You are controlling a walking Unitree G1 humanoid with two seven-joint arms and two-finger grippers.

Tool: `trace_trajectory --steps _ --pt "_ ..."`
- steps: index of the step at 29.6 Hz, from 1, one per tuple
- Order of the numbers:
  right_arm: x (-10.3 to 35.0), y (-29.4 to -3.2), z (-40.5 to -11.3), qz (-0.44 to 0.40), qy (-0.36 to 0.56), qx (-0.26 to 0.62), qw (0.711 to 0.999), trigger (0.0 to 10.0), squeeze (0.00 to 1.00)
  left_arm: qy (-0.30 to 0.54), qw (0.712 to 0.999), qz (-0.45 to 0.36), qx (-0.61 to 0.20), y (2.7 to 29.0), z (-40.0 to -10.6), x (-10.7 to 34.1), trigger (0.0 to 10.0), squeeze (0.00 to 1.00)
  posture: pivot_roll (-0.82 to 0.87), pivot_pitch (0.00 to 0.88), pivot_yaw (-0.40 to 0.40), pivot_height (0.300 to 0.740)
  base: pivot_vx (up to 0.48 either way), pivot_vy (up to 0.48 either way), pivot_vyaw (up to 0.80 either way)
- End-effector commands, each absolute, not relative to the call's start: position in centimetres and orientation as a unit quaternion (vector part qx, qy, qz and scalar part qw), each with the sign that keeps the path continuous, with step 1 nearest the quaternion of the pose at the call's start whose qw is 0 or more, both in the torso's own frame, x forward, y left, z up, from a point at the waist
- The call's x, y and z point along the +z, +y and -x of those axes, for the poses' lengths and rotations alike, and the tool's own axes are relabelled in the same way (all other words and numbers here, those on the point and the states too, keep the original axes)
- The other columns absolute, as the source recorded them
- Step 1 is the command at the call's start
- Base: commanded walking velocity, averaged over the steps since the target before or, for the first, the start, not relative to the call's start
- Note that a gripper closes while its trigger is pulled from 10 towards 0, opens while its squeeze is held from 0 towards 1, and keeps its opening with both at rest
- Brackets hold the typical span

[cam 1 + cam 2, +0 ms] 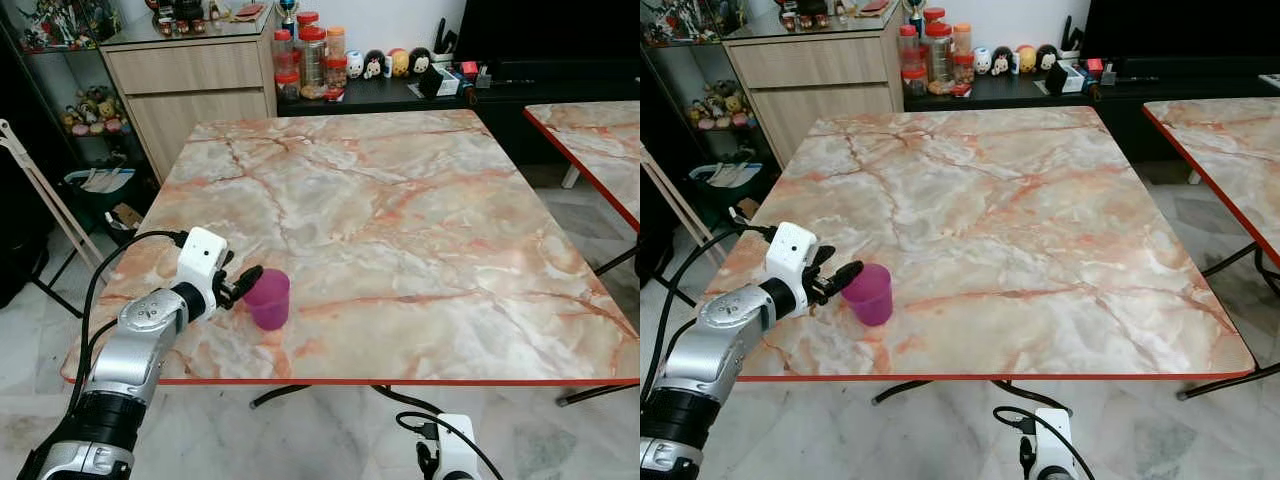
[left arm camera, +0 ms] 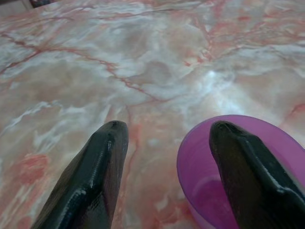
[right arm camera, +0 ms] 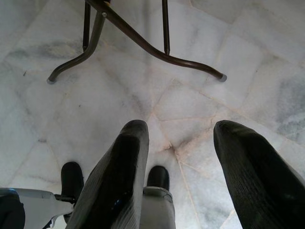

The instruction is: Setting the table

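My gripper will have the purple plastic cup beside its closed fingers, still round, when I carry it, because a finger crosses the thin rim.
A purple plastic cup stands upright near the front left corner of the marble table. My left gripper is at the cup's left side, level with its rim and open. In the left wrist view one finger lies across the cup at its rim. The other finger is over bare table beside it. I cannot tell whether either finger touches the cup. My right arm hangs below the table's front edge, and its gripper is open above the floor with nothing in it.
A second marble table stands to the right across a narrow gap. Beyond the table are a wooden cabinet and a low black shelf with jars. A folded white stand leans at the left. Curved table legs rest on the tiled floor.
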State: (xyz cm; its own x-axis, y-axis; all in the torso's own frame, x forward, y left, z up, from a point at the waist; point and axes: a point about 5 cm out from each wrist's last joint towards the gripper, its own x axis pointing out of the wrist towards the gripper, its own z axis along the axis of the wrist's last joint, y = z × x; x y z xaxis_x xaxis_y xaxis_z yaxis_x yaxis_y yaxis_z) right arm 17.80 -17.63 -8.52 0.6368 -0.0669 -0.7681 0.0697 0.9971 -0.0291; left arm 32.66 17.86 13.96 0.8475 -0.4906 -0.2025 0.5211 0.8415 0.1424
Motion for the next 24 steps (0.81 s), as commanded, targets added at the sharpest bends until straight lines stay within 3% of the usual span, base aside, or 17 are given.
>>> trace_trajectory --steps 1,24 --pt "-8.5 -17.6 -17.9 -0.007 0.423 -0.042 0.905 10.0 0.0 0.072 0.951 -0.112 -0.279 17.8 -32.8 15.0 10.0 0.0 0.01 0.0 0.035 0.74 0.0 0.0 0.0" --pt "-8.5 -17.4 -17.9 -0.01 0.423 -0.044 0.905 10.0 0.0 0.107 0.924 -0.152 -0.334 16.5 -32.7 14.5 10.0 0.0 -0.01 0.0 0.051 0.74 0.0 0.0 0.0"
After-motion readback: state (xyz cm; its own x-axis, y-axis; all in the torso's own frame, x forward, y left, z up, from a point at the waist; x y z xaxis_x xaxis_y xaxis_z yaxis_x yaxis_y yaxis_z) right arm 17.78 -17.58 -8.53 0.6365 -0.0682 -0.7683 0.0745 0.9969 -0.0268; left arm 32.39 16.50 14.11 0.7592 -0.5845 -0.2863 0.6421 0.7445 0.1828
